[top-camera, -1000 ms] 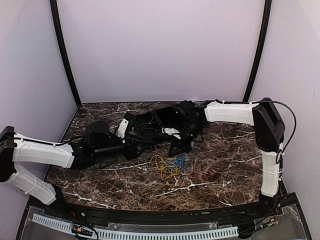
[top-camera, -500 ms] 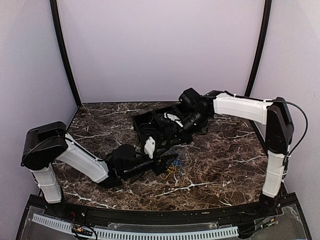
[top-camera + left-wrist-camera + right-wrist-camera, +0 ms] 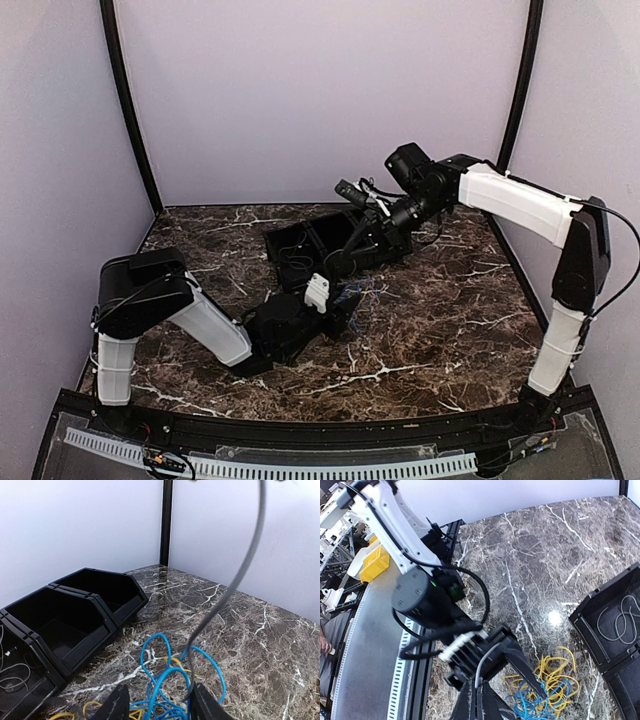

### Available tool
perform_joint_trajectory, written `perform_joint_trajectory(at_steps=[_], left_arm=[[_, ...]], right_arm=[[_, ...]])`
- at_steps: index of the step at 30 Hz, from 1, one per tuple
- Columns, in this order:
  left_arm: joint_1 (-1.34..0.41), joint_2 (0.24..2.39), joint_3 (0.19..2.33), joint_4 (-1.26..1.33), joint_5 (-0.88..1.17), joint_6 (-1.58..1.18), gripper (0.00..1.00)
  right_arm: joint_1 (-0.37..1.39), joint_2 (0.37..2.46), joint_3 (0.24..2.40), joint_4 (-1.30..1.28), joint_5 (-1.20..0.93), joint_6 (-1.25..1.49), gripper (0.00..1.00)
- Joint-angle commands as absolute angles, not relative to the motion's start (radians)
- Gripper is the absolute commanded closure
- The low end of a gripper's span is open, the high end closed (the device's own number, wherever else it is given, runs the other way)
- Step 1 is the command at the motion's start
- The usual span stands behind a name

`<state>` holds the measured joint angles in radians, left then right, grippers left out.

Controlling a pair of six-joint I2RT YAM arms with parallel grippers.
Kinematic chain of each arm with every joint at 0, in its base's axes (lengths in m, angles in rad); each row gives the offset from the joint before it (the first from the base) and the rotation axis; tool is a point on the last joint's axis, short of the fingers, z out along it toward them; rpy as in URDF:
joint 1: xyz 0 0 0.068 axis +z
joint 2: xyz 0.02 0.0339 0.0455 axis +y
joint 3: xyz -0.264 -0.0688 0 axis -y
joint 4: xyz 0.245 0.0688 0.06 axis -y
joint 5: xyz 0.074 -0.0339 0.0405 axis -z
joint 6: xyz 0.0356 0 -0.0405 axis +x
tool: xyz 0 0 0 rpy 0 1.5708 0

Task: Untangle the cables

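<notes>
The grey cable (image 3: pixel 223 598) still goes down between the blue loops (image 3: pixel 170 682) at the fingers of my left gripper, so my right gripper should raise it up and away from the bundle.
The cables (image 3: pixel 167 680) are a small bundle of blue and yellow loops on the marble table, also seen in the right wrist view (image 3: pixel 550 685) and partly hidden in the top view (image 3: pixel 363 292). My left gripper (image 3: pixel 160 707) is open and low over the bundle, with blue loops between its fingers (image 3: pixel 118 706). A thin grey cable (image 3: pixel 235 590) rises in a slack curve from beside its right finger. My right gripper (image 3: pixel 481 702) is shut on that grey cable (image 3: pixel 485 667), held high above the left gripper (image 3: pixel 490 652). In the top view it hangs over the tray's front edge (image 3: pixel 337 262).
A black three-compartment tray (image 3: pixel 290 243) stands behind the bundle; it also shows in the left wrist view (image 3: pixel 75 612) and the right wrist view (image 3: pixel 592 612), with thin pale wires in one end compartment. Purple walls enclose the table on three sides.
My right gripper has risen, drawing the grey cable up. My left arm has reached farther out to the right, its gripper coming down over the bundle.
</notes>
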<state>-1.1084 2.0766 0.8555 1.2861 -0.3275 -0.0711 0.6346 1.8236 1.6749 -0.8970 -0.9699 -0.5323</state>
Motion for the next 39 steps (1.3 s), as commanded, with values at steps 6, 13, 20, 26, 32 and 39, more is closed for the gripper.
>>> perform_joint_trajectory(at_steps=[6,13,20,26,32,39], left_arm=[[-1.109,2.098,0.896,1.155,-0.246,-0.074,0.72],[-1.109,2.094,0.849,1.144,-0.239,-0.093,0.76],[-1.115,2.079,0.816,1.12,-0.227,-0.149,0.78],[-1.123,2.079,0.811,1.091,-0.219,-0.174,0.84],[-1.163,2.007,0.783,1.077,-0.223,-0.138,0.9],[-1.238,1.813,0.748,0.983,-0.272,-0.091,0.55]], right_arm=[[0.587,1.757,1.912,-1.029,-1.121,-0.529,1.0],[0.5,1.717,2.104,-0.998,-1.227,-0.454,1.0],[0.454,1.645,2.161,-0.964,-1.337,-0.428,1.0],[0.351,1.643,2.193,-0.874,-1.594,-0.298,1.0],[0.355,1.574,1.977,-0.751,-1.408,-0.264,1.0],[0.39,1.471,1.593,-0.53,-1.143,-0.187,1.0]])
